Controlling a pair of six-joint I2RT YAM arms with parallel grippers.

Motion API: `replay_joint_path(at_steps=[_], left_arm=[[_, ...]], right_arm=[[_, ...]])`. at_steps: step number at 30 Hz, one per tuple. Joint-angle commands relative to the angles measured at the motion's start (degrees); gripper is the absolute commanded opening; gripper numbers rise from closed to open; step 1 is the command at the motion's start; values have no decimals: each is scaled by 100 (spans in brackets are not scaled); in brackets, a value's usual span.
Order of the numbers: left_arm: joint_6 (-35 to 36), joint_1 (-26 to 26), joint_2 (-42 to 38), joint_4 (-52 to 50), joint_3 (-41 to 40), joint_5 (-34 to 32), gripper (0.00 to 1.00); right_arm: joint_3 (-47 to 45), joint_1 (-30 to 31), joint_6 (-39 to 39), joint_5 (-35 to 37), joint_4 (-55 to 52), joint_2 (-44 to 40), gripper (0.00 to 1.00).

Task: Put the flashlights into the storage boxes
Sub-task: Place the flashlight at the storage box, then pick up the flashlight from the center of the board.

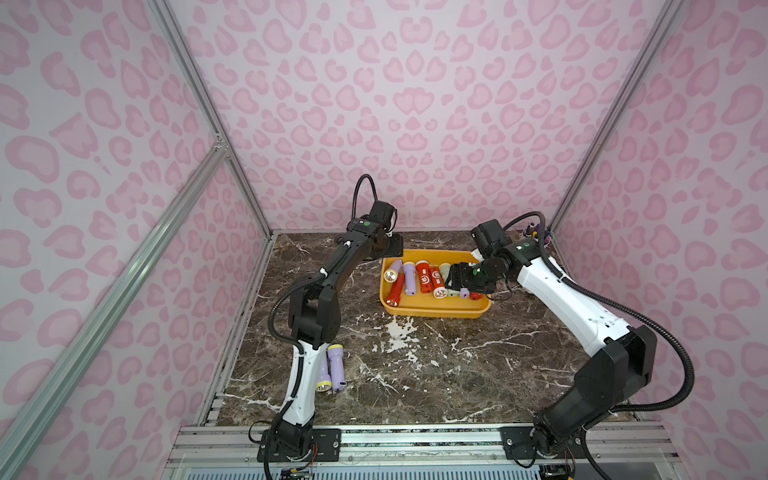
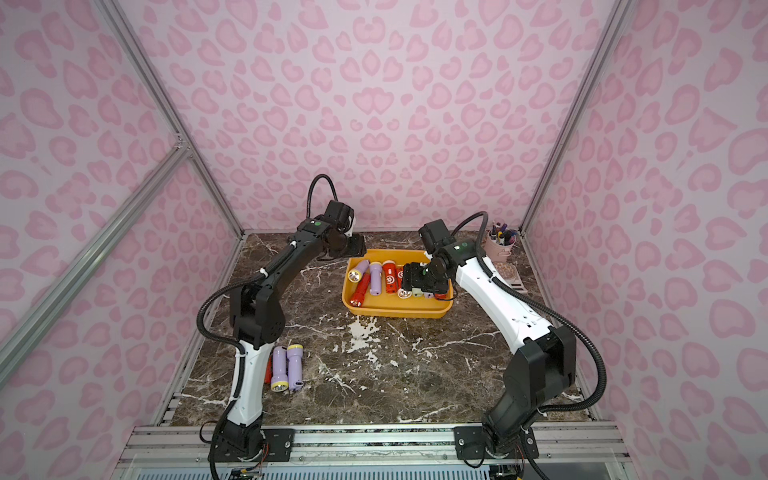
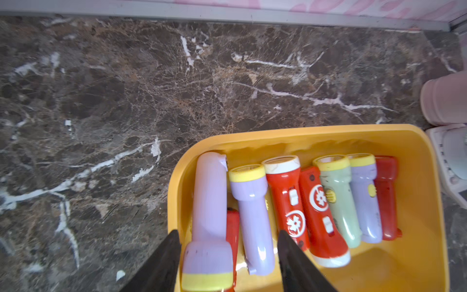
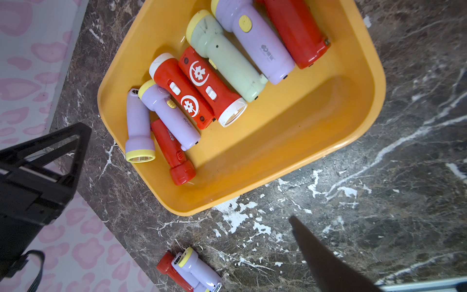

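Note:
The lilac flashlight at the end of the front row has open space (image 2: 314,371) next to it, so the left gripper should keep moving there until its fingers close on the flashlight's body (image 2: 295,371).
The yellow-orange storage box (image 1: 436,312) (image 2: 395,312) stands at the back middle of the marble table. Several flashlights lie side by side in the box (image 4: 278,161): lilac, red and a pale green flashlight (image 3: 338,202). My left gripper (image 3: 227,233) (image 1: 392,245) is open over the box's back left corner. A lilac flashlight (image 3: 209,202) lies in the box between its fingers, loose. My right gripper (image 1: 451,282) hovers over the right part of the box, open and holding nothing; only one finger (image 4: 303,235) shows. Two lilac flashlights (image 1: 336,365) (image 2: 277,370) and a red flashlight (image 4: 166,268) lie on the table at the front left.
A pink pen cup (image 2: 500,245) (image 3: 444,98) stands in the back right corner, with a small white item (image 2: 513,276) beside it. Pink patterned walls close three sides. The left arm's white link (image 1: 305,374) partly hides the loose flashlights.

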Motion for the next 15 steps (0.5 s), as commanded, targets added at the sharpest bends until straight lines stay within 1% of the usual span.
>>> replay_joint_path(at_steps=[1,3,7,13,15], left_arm=[[-74,8,-615,174,-501,-196,63],[-127,10,-1113,274,-1045,-336,64],[-318,10,-2287,527,-2557,-710,64],[-1016,-57,-4108,731,-5096,-1167,64],[-1278,-151,-4670,665,-5758,-1336,63]], right_arm=[[-203,51,-68,60,24,-164,74],[-366,107,-89,29,107,-307,74],[-804,279,-144,-32,266,-578,74],[-1303,575,-243,-179,423,-963,74],[-1460,662,-250,-226,447,-1096,74]])
